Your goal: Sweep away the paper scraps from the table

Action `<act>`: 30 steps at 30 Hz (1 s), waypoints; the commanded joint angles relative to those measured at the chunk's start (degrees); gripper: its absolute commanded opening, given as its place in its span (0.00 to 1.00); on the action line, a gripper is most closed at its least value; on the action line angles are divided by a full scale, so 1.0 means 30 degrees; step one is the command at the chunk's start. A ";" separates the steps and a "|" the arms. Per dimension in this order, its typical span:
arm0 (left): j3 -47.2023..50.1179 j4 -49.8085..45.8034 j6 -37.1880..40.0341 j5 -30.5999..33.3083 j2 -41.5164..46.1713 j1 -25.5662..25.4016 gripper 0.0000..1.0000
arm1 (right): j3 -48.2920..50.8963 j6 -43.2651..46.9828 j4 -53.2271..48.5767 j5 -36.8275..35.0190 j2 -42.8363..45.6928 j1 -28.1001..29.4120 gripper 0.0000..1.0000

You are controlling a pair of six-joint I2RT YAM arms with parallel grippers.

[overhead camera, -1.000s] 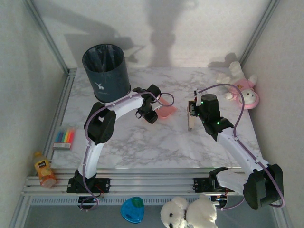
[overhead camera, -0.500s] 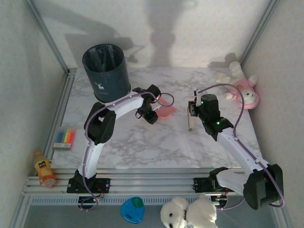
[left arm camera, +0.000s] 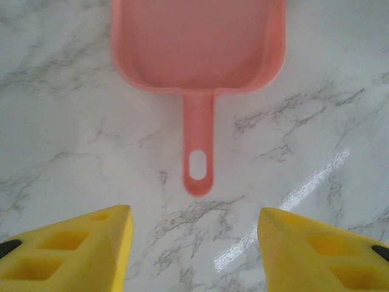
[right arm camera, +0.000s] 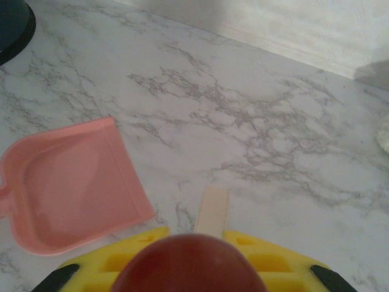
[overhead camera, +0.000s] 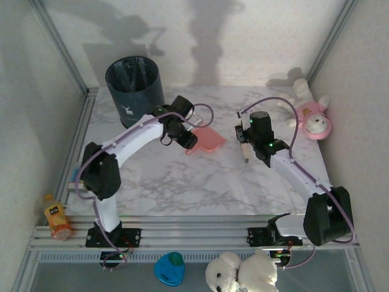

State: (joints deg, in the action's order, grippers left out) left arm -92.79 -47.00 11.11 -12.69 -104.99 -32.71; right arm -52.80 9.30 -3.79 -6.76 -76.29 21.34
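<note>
The pink dustpan (overhead camera: 208, 139) lies flat and empty beside the brush, so the robot's right gripper should keep going toward the dustpan's open edge (overhead camera: 219, 135) and let go of the brush there.
A pink dustpan (overhead camera: 208, 139) lies flat on the white marble table (overhead camera: 182, 182), and its pan (left arm camera: 197, 42) looks empty. Its handle (left arm camera: 199, 161) points toward my left gripper (left arm camera: 194, 243), which is open well above the handle's end with nothing between its yellow fingers (left arm camera: 79, 249). That left gripper (overhead camera: 182, 135) sits at the pan's left. My right gripper (overhead camera: 245, 140) is shut on a brush with a red-brown handle (right arm camera: 188, 267) and a cream tip (right arm camera: 213, 210), just right of the dustpan (right arm camera: 73, 185). The paper scraps are out of view.
A dark bin (overhead camera: 135, 91) stands at the back left, its edge (right arm camera: 12, 24) seen from the right wrist. A pink plush toy (overhead camera: 310, 118) lies at the back right. A juice bottle (overhead camera: 56, 216) sits off the table's left; a white plush (overhead camera: 240, 274) and a blue object (overhead camera: 169, 267) lie below the front rail.
The left arm has stretched out and its gripper has risen well above the dustpan, which now lies flat. The right gripper with the brush has shifted a little left and farther back.
</note>
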 commanded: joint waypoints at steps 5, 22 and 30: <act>0.3452 0.2888 -0.1422 -0.1602 0.4189 0.2288 0.56 | -0.1951 0.3011 0.2496 0.1146 -0.2450 -0.0009 0.00; 0.8081 0.5305 -0.2678 -0.1095 0.8784 0.4479 0.57 | -0.2811 0.7986 0.5060 0.0889 -0.5970 0.2141 0.00; 0.8695 0.5908 -0.2877 -0.0980 0.9230 0.4871 0.57 | -0.1745 1.0121 0.5692 0.1317 -0.6373 0.3298 0.00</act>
State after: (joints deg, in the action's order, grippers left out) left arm -67.48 -31.22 3.55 -15.81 -78.67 -18.57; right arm -58.72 36.93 10.96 -4.23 -94.63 30.33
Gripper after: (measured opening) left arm 0.566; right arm 0.254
